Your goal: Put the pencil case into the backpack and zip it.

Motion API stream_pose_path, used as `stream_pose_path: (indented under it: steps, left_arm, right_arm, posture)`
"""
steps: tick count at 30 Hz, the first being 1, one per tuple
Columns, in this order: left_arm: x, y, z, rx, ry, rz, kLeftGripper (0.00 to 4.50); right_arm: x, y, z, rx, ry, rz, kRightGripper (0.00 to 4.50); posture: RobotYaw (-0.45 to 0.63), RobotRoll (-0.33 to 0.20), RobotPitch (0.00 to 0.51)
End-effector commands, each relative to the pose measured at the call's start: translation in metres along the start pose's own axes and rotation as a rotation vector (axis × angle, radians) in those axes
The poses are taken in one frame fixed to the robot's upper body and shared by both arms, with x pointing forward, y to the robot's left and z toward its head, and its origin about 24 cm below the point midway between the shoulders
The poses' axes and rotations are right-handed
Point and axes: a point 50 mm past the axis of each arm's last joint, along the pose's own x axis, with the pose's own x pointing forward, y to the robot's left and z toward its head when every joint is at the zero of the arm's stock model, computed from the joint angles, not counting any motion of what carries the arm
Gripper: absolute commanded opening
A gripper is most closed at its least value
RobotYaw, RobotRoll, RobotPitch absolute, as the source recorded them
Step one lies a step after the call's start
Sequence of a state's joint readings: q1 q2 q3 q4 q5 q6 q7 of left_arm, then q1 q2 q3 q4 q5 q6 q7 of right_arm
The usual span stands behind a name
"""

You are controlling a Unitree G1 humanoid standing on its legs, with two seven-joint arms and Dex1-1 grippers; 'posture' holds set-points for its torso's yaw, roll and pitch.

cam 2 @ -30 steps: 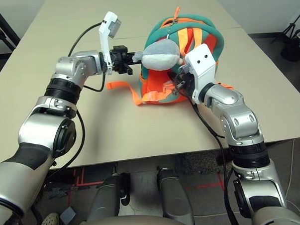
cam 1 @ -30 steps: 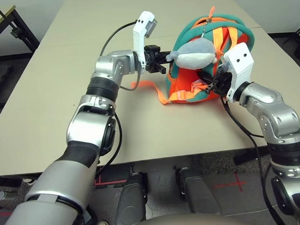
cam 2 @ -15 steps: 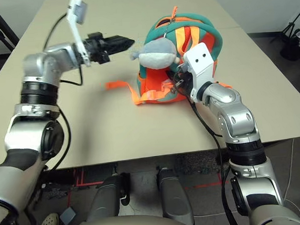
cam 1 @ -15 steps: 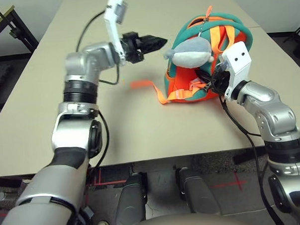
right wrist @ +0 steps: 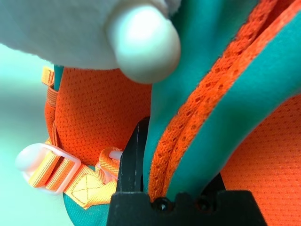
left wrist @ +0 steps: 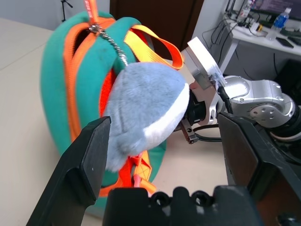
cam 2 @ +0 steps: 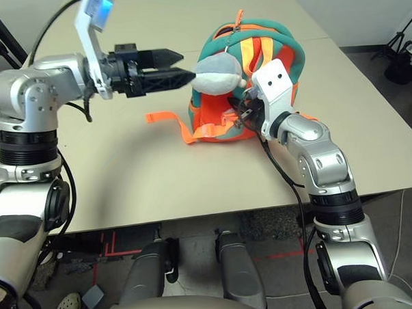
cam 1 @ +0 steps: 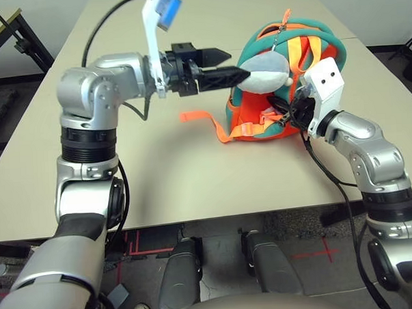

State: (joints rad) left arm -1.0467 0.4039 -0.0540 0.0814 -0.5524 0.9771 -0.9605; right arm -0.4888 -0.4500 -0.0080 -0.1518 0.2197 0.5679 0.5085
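Note:
My left gripper keeps moving forward until its open fingers are around the plush toy (cam 1: 267,68), which hangs from the zipper's chain (cam 1: 277,39) facing them, and then close.
The orange and teal backpack (cam 1: 328,50) stands on the table, right of centre. Its grey-and-white plush toy (cam 1: 267,68) hangs on a chain at the front. My left gripper (cam 1: 227,65) is open and held level, with the fingertips just left of the plush toy (left wrist: 146,103); the toy is still ahead of the fingertips. Low on the backpack's right side, my right gripper (cam 1: 287,114) is shut on a teal and orange edge of the backpack (right wrist: 188,117). The pencil case is out of view.
A loose orange webbing strap (cam 1: 199,116) trails on the table left of the backpack. A white buckle (right wrist: 40,165) hangs at the backpack's front. The table (cam 1: 193,175) has a seam across its far part, and a black frame (cam 1: 23,36) stands beyond its left edge.
My left arm lifted away from the backpack's left side and swung back higher, and its fingers have spread wide at the plush toy. The right gripper kept its hold.

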Motion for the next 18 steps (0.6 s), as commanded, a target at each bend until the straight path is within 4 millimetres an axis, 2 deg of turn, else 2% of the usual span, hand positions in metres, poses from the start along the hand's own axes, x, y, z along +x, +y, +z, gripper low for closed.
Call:
stream_pose_path:
  steps: [1,8,18]
  left_arm:
    - [0.019,-0.001,-0.007,0.068,0.054,0.017,4.50]
    - [0.040,0.010,-0.012,0.141,0.071,0.091,4.50]
    - [0.055,0.019,-0.016,0.192,0.078,0.161,4.50]
  right_arm:
    - [0.003,0.004,-0.008,0.013,0.030,0.015,0.38]
    - [0.001,0.004,-0.008,0.014,0.027,0.006,0.38]
    - [0.001,0.004,-0.008,0.018,0.026,0.001,0.38]
  posture:
    - [-0.15,0.000,0.122]
    - [-0.17,0.000,0.118]
    - [-0.17,0.000,0.118]
